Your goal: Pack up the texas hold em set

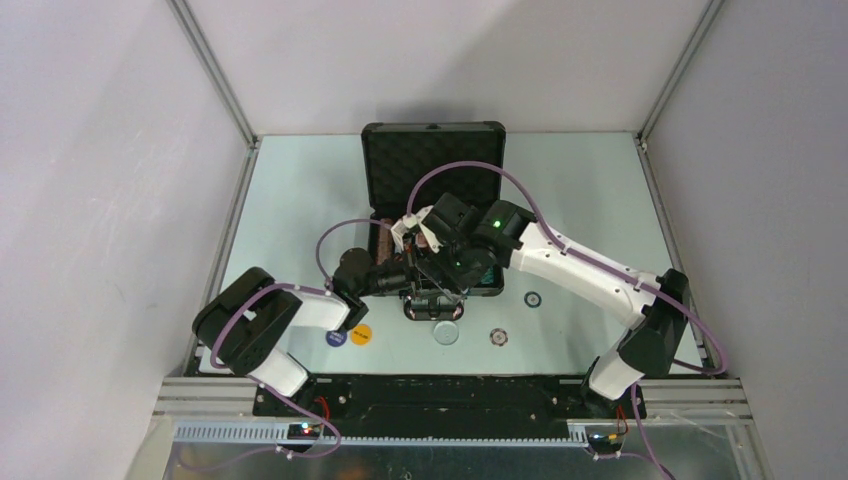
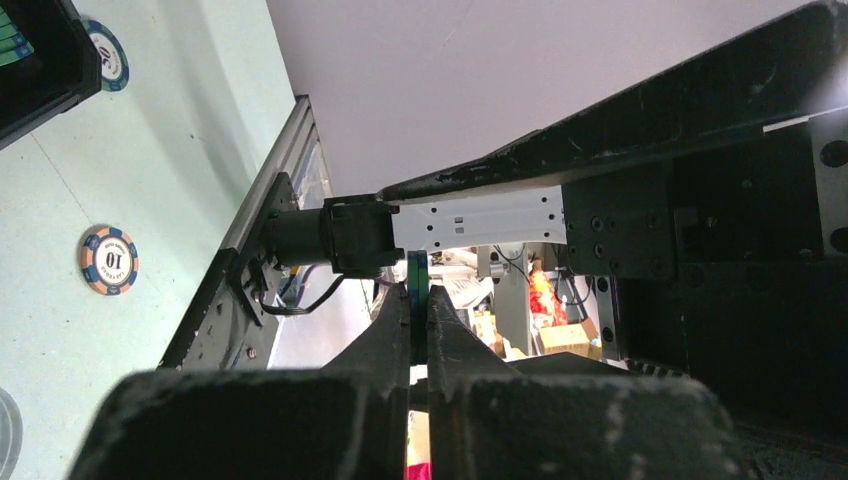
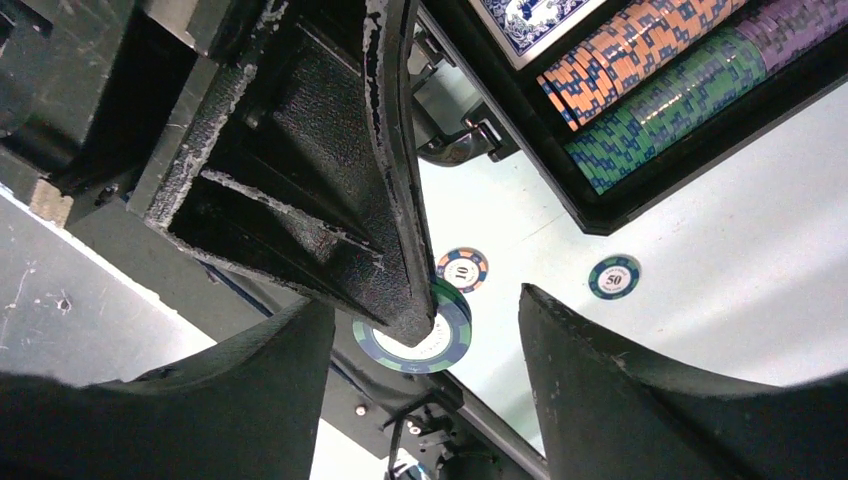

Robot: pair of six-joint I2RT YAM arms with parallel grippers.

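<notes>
Next, my right gripper backs off, as it is open and blocks the tray (image 1: pixel 386 240), before my left gripper packs the poker chips (image 3: pixel 455 335) it is holding.
The black case (image 1: pixel 432 152) lies open mid-table with its foam lid up. Its tray holds rows of orange chips (image 3: pixel 640 45), green chips (image 3: pixel 670 110) and purple chips (image 3: pixel 790 25), beside a blue-backed card deck (image 3: pixel 530 18). My left gripper (image 2: pixel 419 300) is shut on two green and blue poker chips, pressed together and held on edge over the case's front edge. My right gripper (image 3: pixel 425 300) stands open around those chips and the left finger, not touching the chips. In the top view both grippers, left (image 1: pixel 405 283) and right (image 1: pixel 443 277), meet at the case's front.
Loose on the table in front of the case are a "10" chip (image 3: pixel 462 270), a "50" chip (image 3: pixel 613 277), a blue chip (image 1: pixel 336 338), an orange one (image 1: pixel 361 334), a clear round button (image 1: pixel 446 332) and another round piece (image 1: pixel 498 337). The metal frame rail (image 2: pixel 240 260) borders the table.
</notes>
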